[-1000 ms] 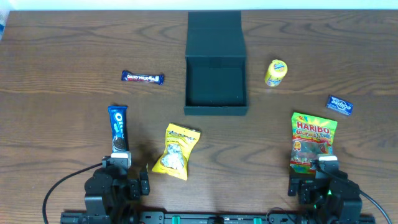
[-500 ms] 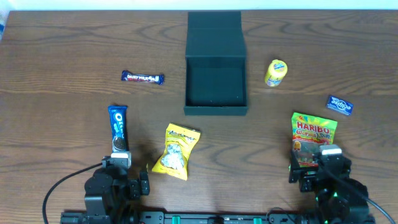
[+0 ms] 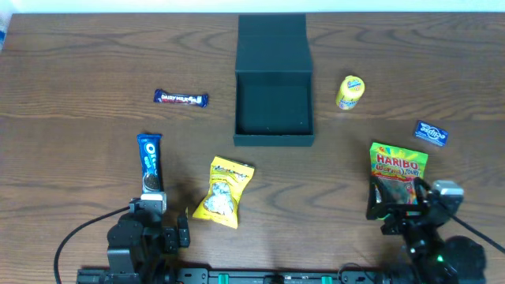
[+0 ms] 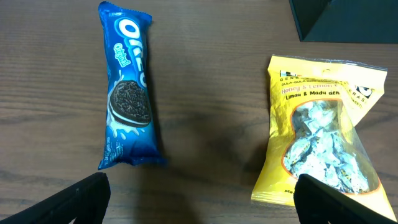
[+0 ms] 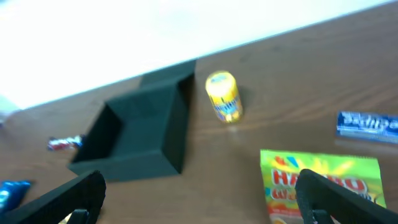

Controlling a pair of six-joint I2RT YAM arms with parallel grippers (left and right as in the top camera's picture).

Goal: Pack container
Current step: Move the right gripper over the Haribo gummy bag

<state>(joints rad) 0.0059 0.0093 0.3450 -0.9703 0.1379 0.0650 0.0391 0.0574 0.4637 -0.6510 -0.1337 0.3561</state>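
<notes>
The Haribo bag lies flat below while my right gripper leans toward the container, so next I swing the fingers down and pinch the bag's printed upper part (image 3: 400, 164).
The dark teal-green container (image 3: 274, 110) stands open at the table's back middle, its flap lid (image 3: 272, 43) lying back; it also shows in the right wrist view (image 5: 134, 140). Its inside looks empty. My left gripper (image 3: 158, 229) is open and empty at the front left; in the left wrist view (image 4: 199, 199) its fingers frame an Oreo pack (image 4: 126, 93) and a yellow candy bag (image 4: 320, 134). My right gripper (image 3: 410, 211) is open and empty, raised and tilted over the lower edge of the Haribo bag (image 3: 398, 170), which also shows in the right wrist view (image 5: 320, 180).
A Dairy Milk bar (image 3: 181, 99) lies at the back left. A yellow canister (image 3: 349, 92) stands right of the container. A small blue packet (image 3: 431, 132) lies at the far right. The Oreo pack (image 3: 150, 162) and yellow candy bag (image 3: 223, 192) lie front left.
My right gripper has risen from the front edge and swung right, tilting toward the container and the Haribo bag. The left arm has not moved.
</notes>
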